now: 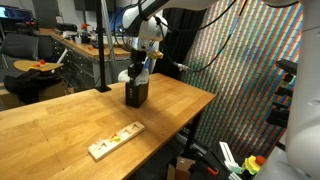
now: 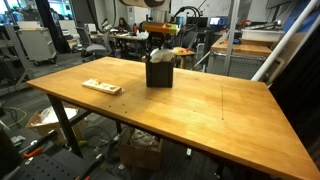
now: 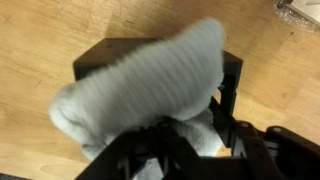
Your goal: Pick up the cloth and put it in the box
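Note:
The white cloth is bulging over the black box's rim (image 3: 100, 54), so I should open my gripper, rise, then grip the overhanging part (image 3: 78, 108) again and tuck it inside.
The black box (image 1: 135, 95) (image 2: 158, 74) stands upright on the wooden table. The white cloth (image 3: 140, 85) bulges out of its top, covering most of the opening; only the box rim (image 3: 95, 55) shows around it. In both exterior views the cloth (image 1: 133, 75) (image 2: 160, 58) pokes above the box, right under the gripper (image 1: 138, 70) (image 2: 160, 50). In the wrist view the gripper (image 3: 185, 145) hangs just over the box. Its dark fingers (image 3: 245, 140) stand apart with part of the cloth lying between them.
A long flat pale wooden tray (image 1: 115, 140) (image 2: 101, 87) with small coloured pieces lies on the table (image 1: 60, 120) away from the box. Chairs, desks and clutter stand behind the table. A patterned screen (image 1: 240, 70) rises beside it.

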Controlling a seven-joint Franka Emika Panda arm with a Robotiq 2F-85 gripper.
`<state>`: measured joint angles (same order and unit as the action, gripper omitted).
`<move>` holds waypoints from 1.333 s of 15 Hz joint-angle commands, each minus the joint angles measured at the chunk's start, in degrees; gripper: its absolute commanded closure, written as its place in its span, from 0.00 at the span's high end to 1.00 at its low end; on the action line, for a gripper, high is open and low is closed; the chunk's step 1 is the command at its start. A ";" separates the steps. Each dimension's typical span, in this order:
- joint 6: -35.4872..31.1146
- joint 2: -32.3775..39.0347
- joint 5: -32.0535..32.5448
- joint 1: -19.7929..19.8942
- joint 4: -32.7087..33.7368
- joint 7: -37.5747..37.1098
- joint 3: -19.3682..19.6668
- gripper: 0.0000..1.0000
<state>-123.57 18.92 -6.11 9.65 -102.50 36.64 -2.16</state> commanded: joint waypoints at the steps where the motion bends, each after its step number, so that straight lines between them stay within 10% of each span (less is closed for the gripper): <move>1: -0.31 -2.86 1.00 -1.10 -1.46 -1.30 0.59 0.34; 4: -0.78 -3.90 0.45 -1.00 -2.87 -1.51 0.66 0.38; 8: -2.07 -8.55 1.42 -1.24 -7.79 -2.30 1.22 0.20; 12: -2.71 -13.54 3.42 -1.65 -11.48 -2.55 2.07 0.25; 13: -2.41 -14.79 4.67 -1.83 -12.03 -2.74 2.34 0.43; 16: -2.23 -17.74 7.55 -2.22 -13.66 -3.31 2.92 0.51; 17: -2.22 -18.46 8.25 -2.32 -14.11 -3.36 3.06 0.21; 20: -2.27 -19.89 10.31 -2.70 -14.64 -3.38 3.43 0.15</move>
<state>-124.66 2.08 1.82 8.54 -114.99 34.27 -0.16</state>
